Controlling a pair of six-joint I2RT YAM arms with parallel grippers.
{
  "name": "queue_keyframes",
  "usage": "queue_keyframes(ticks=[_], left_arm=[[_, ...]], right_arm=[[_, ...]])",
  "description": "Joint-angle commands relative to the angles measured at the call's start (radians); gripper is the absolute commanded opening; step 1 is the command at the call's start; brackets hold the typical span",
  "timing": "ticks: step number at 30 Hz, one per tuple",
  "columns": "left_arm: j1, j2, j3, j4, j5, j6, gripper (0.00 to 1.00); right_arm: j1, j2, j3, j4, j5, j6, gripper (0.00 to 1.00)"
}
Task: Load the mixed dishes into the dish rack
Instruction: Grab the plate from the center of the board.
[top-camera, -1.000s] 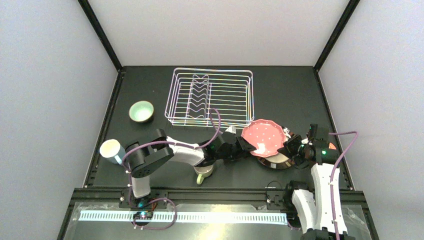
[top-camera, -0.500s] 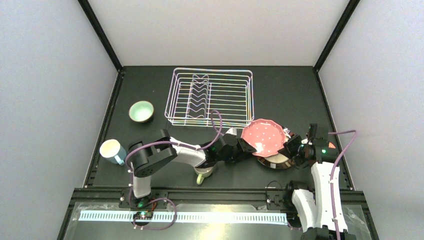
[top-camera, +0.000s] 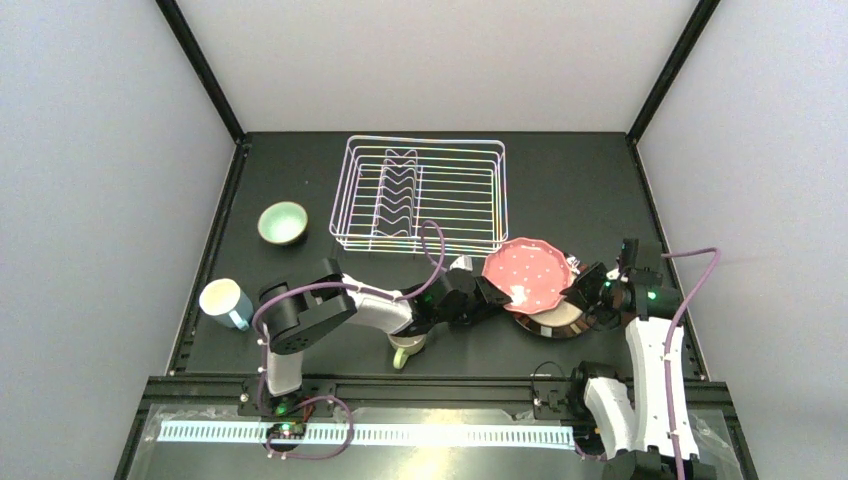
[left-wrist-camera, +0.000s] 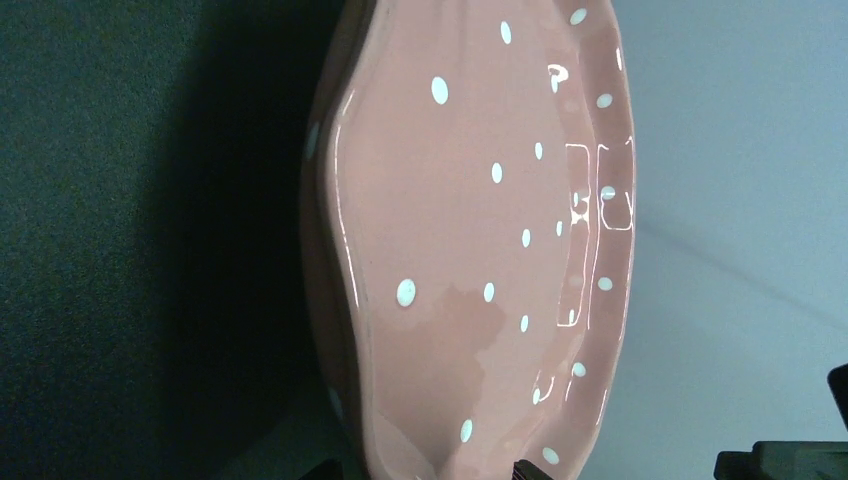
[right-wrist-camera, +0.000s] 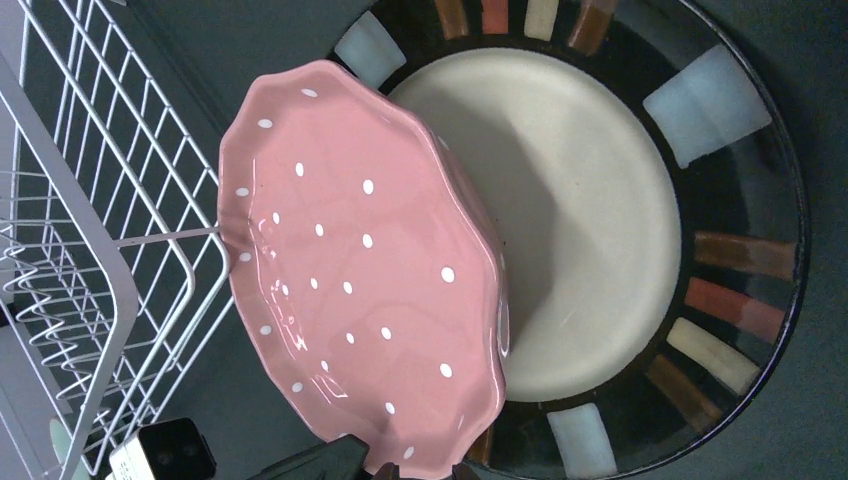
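The pink plate's rim (top-camera: 563, 290) is in my right gripper, far from the rack's wavy slots. My left gripper should grab the opposite rim (top-camera: 508, 297) before my right gripper opens.
The pink dotted plate (top-camera: 527, 272) is held tilted above the dark-rimmed plate (top-camera: 560, 322), which lies flat on the table. My left gripper (top-camera: 488, 290) is open around the pink plate's left rim, and the plate fills the left wrist view (left-wrist-camera: 470, 230), with the left gripper (left-wrist-camera: 425, 470) at the bottom edge. My right gripper (top-camera: 578, 290) is shut on its right rim. In the right wrist view the right gripper (right-wrist-camera: 415, 465) holds the pink plate (right-wrist-camera: 360, 270) over the dark-rimmed plate (right-wrist-camera: 720, 200). The white wire dish rack (top-camera: 500, 195) stands behind, with nothing in it.
A pale-green bowl (top-camera: 283, 222) sits left of the rack. A light-blue mug (top-camera: 225, 302) stands at the left edge. A cream mug (top-camera: 408, 348) lies partly hidden under my left arm. The rack's corner (right-wrist-camera: 80, 200) is close to the plate's rim.
The right wrist has shifted slightly to the right and up. The pink plate and the left gripper have barely moved.
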Motion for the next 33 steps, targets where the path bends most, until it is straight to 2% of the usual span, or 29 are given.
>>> queue_keyframes(ticks=[1,13,21,27,33], left_arm=[[-0.006,0.037,0.035,0.009,-0.046,0.004,0.98],[-0.006,0.078,0.044,0.059,-0.064,-0.021,0.98],[-0.005,0.085,0.072,0.018,-0.088,-0.02,0.97],[-0.006,0.087,0.093,-0.033,-0.104,-0.016,0.91],[-0.006,0.094,0.098,-0.054,-0.104,-0.02,0.76]], right_arm=[[-0.001,0.006,0.027,-0.013,0.027,-0.024,0.3],[-0.001,0.025,0.028,-0.006,0.025,-0.044,0.31],[-0.001,0.046,0.034,0.008,0.021,-0.058,0.31],[-0.001,0.054,0.031,0.014,0.017,-0.064,0.31],[-0.001,0.058,0.036,0.016,0.011,-0.066,0.31]])
